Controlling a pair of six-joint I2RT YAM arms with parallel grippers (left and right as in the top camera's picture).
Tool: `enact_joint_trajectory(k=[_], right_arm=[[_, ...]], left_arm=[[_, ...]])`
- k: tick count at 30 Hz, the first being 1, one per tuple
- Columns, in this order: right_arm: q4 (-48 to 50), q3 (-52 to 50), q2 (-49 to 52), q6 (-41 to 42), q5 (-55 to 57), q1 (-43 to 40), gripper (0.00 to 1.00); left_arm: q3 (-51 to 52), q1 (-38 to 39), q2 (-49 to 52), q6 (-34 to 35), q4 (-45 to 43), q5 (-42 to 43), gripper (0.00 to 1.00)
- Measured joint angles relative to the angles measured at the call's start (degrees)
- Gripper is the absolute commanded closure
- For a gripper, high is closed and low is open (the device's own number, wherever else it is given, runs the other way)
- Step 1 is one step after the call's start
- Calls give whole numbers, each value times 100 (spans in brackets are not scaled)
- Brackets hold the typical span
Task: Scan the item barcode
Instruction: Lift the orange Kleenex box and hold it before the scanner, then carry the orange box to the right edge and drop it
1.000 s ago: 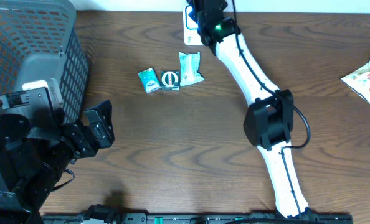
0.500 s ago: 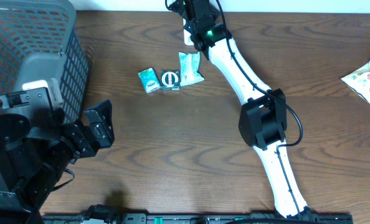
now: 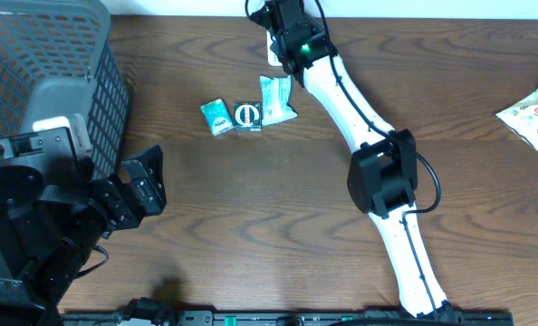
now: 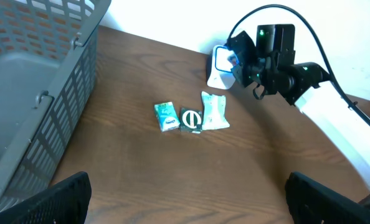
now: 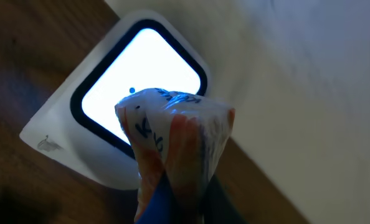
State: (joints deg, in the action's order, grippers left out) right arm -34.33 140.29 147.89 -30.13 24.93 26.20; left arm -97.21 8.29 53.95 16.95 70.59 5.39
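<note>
I continue to go with my right gripper toward clear wood (image 3: 486, 96) beside the snack bag and let go there, as the packet is at the scanner's lit window.
My right gripper (image 5: 184, 208) is shut on the item (image 5: 172, 134), a crinkled orange, white and blue packet. It holds the packet just in front of the lit window of the white scanner (image 5: 60, 134). From overhead, the right gripper (image 3: 285, 25) hangs over the scanner (image 3: 272, 47) at the table's far edge and hides the packet. The left wrist view shows the same scanner (image 4: 218, 68) beside that gripper (image 4: 240, 55). My left gripper (image 4: 187, 205) stands open over bare wood at the near left (image 3: 145, 184), with nothing between its fingers. No barcode is visible.
Two small teal packets (image 3: 216, 116) (image 3: 247, 116) (image 3: 276, 98) and a dark box between them lie in a row just below the scanner. A grey mesh basket (image 3: 43, 72) fills the left side. A colourful snack bag (image 3: 533, 107) lies at the far right edge.
The right arm came down a little and slightly toward the near side, carrying the packet lower over the scanner, and is still moving. The left arm has not moved.
</note>
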Motion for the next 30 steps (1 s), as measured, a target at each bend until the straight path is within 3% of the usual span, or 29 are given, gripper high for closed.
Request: enact_joint_trajectory(k=[7, 17, 26, 27, 28, 29, 30], right_arm=[[-562, 0, -619, 1344, -205, -435, 98], [-2459, 129, -1727, 3421, -553, -2321, 98], [-3473, 66, -1257, 3928, -684, -3453, 99], [-3528, 55, -1222, 3941, -702, -3550, 85], [-3550, 33, -1193, 4000, -723, -3635, 54], [-3576, 2, -1185, 4000, -741, -3724, 31], [-3578, -37, -1182, 4019, -763, -3807, 20]], left_arm=[[0, 0, 0, 0, 0, 0, 2], [0, 0, 0, 0, 2, 0, 2], [0, 0, 0, 0, 0, 0, 2], [0, 0, 0, 0, 0, 0, 2], [0, 0, 0, 0, 0, 0, 2], [0, 0, 0, 0, 0, 0, 2], [0, 0, 0, 0, 0, 0, 2]])
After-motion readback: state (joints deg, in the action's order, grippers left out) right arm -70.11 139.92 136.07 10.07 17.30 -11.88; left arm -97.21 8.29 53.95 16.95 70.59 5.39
